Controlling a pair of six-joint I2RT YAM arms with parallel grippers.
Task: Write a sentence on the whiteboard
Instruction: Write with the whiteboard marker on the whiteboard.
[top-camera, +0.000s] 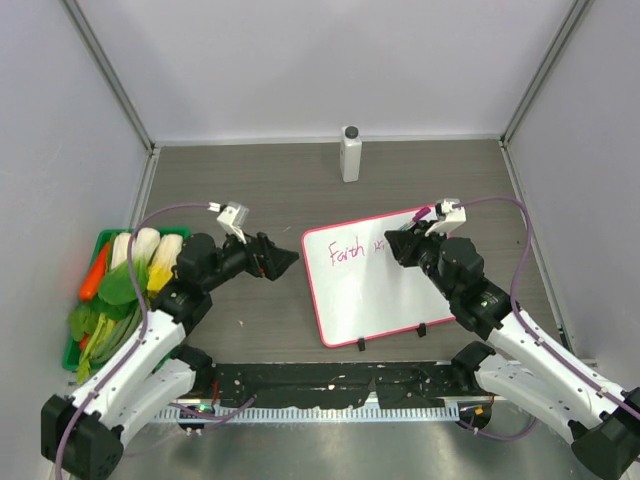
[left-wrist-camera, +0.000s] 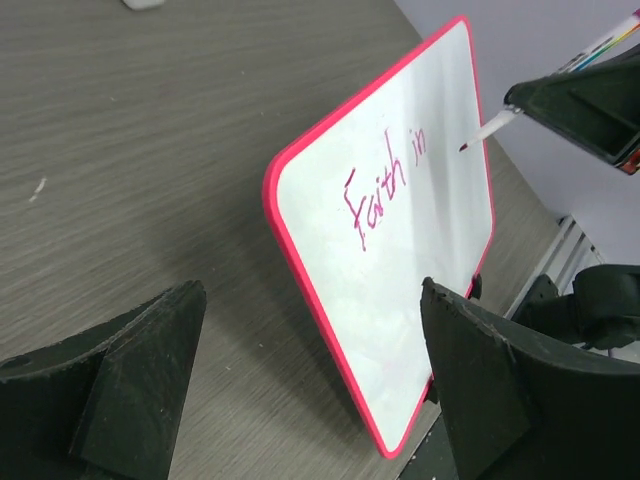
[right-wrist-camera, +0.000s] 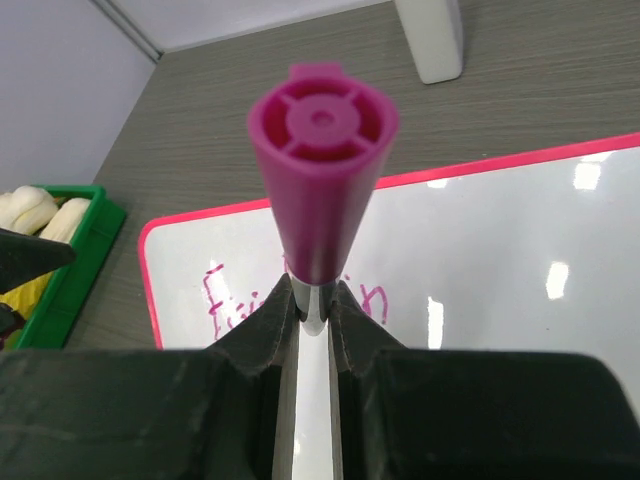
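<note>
The whiteboard (top-camera: 365, 293) is lying unheld next to my open left gripper, so my left gripper should grip the whiteboard's frame (top-camera: 305, 262) firmly by "Faith" before my right gripper writes past "in".
The whiteboard (top-camera: 385, 295), white with a pink-red frame, lies right of centre with two black clip feet (top-camera: 361, 344) on its near edge. Pink handwriting (top-camera: 347, 253) reads "Faith in" along its top; it also shows in the left wrist view (left-wrist-camera: 385, 185) and the right wrist view (right-wrist-camera: 222, 300). My right gripper (top-camera: 400, 243) is shut on a marker (right-wrist-camera: 322, 180) with a magenta cap end, over the board's upper right. The marker's tip (left-wrist-camera: 470, 143) is just right of "in". My left gripper (top-camera: 290, 262) is open and empty, just left of the board's left edge (left-wrist-camera: 300, 250).
A white upright bottle (top-camera: 350, 152) stands at the back centre. A green tray (top-camera: 70, 350) holding vegetables sits at the left wall. Grey walls close in the table on three sides.
</note>
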